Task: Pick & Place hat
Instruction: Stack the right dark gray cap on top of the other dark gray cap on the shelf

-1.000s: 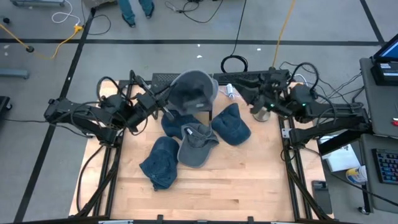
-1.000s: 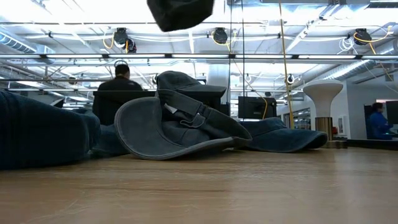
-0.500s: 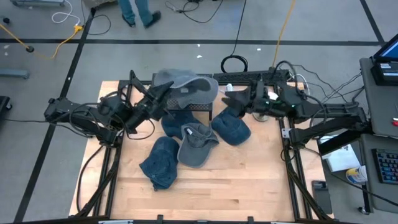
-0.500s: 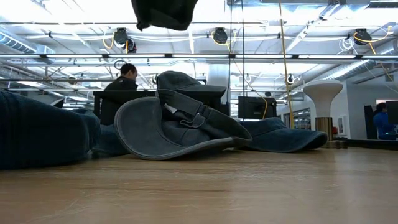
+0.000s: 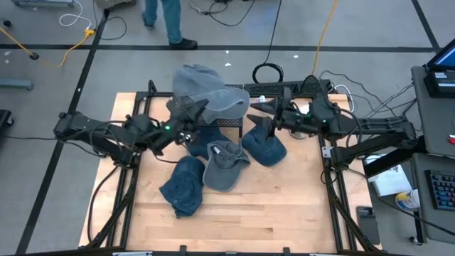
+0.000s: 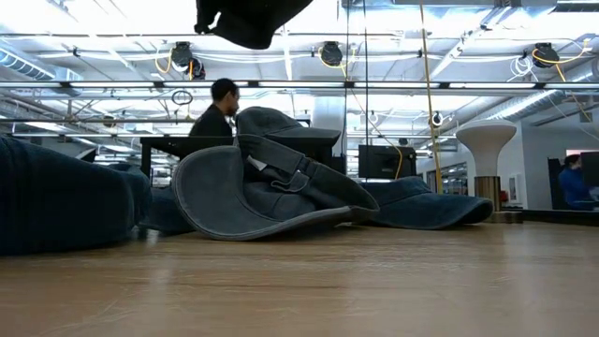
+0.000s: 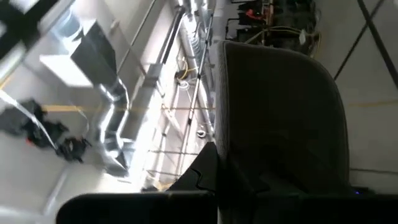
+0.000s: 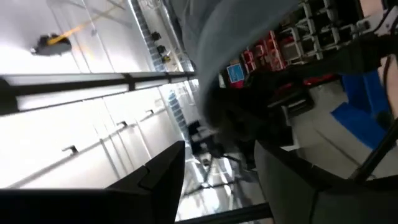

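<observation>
Next, my right gripper takes hold of the hat's brim (image 5: 238,104), which is free, before my left gripper, now pinching the grey hat's lower edge (image 5: 205,108), opens.
My left gripper (image 5: 189,114) is shut on a grey brimmed hat (image 5: 207,91), which it holds raised over the table's far middle. The same hat fills the left wrist view (image 7: 280,112) and shows at the top of the low view (image 6: 248,17). My right gripper (image 5: 264,118) hangs open just right of this hat, its fingers (image 8: 158,180) apart and touching nothing. On the table lie another grey hat (image 5: 225,165), resting on its brim (image 6: 253,220), and dark blue hats (image 5: 266,146) (image 5: 183,186). My left gripper pinches the grey hat's lower edge (image 7: 227,163) between its two fingers, which come slanting up from the table's left. The hat stands above and beyond the fingers, lifted clear of the table and of the other hats.
A dark blue hat (image 5: 201,139) lies under the raised one. A black frame (image 5: 234,122) stands at the far middle. Bare wood (image 5: 284,206) stretches along the table's near side. A person (image 5: 167,18) walks on the floor beyond the far edge.
My left gripper has tipped upward and kept the grey hat at about the same height, almost in place; the hat has turned about in the hold. My right gripper has moved toward the table's left, closer to the raised hat. The hats on the table have stayed put.
</observation>
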